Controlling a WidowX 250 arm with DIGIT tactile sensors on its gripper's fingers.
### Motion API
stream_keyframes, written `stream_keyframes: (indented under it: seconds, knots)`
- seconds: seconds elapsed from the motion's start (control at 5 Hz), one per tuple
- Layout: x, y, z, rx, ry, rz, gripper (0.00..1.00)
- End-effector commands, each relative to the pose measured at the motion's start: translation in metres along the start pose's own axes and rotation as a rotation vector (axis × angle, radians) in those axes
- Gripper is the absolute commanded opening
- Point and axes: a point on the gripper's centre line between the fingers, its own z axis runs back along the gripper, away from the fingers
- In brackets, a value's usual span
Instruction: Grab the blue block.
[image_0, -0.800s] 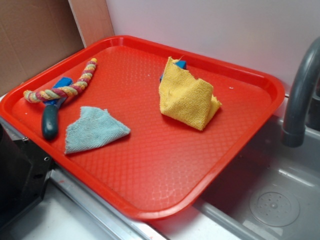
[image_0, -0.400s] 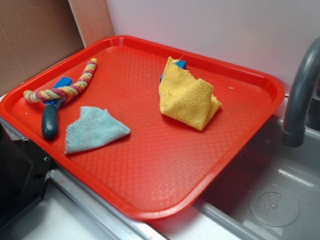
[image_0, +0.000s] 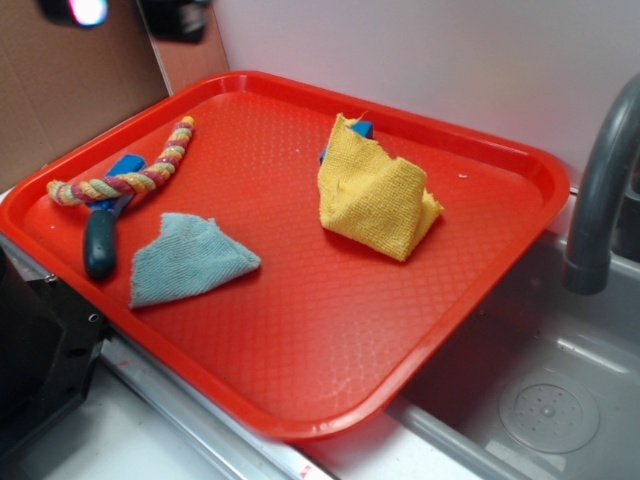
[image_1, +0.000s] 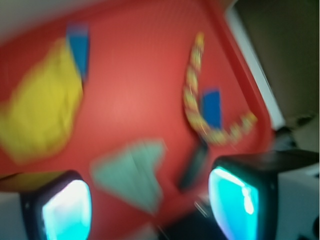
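Observation:
The blue block's far end (image_0: 362, 129) is free of the yellow cloth, so my open gripper should keep moving toward that end (image_1: 78, 41) and close across the blue block's width.
The blue block (image_0: 361, 128) peeks out from behind the top of the crumpled yellow cloth (image_0: 375, 195) at the back of the red tray (image_0: 300, 330). In the blurred wrist view the blue block (image_1: 79, 47) shows at the upper left, beside the yellow cloth (image_1: 42, 110). My gripper (image_0: 125, 12) is only just in the exterior view, at the top left edge, high above the tray's far left corner and well away from the block. From the wrist, the gripper (image_1: 150, 207) is open, its cyan pads (image_1: 67, 210) wide apart with nothing between them.
A multicoloured rope toy (image_0: 130, 175) lies on the tray's left side over a blue-headed tool with a dark teal handle (image_0: 100, 245). A pale blue folded cloth (image_0: 188, 258) lies near the front left. A sink with a grey faucet (image_0: 600, 190) is to the right.
The gripper has come into the exterior view at the top left edge, where nothing showed before. Nothing on the tray has moved.

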Motion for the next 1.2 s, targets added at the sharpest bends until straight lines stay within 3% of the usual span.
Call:
stream_keyframes:
  seconds: [0.0, 0.2, 0.4, 0.6, 0.8, 1.0]
  knots:
    - [0.043, -0.01, -0.009, -0.022, -0.052, 0.125, 1.0]
    - [0.043, -0.01, -0.009, -0.022, -0.052, 0.125, 1.0]
    - [0.055, -0.023, -0.047, -0.009, -0.052, 0.132, 1.0]
    - [0.077, -0.036, -0.075, -0.004, -0.101, 0.161, 1.0]
    - [0.095, -0.053, -0.101, -0.094, -0.077, 0.167, 1.0]
    - [0.099, -0.061, -0.108, -0.087, -0.086, 0.142, 1.0]
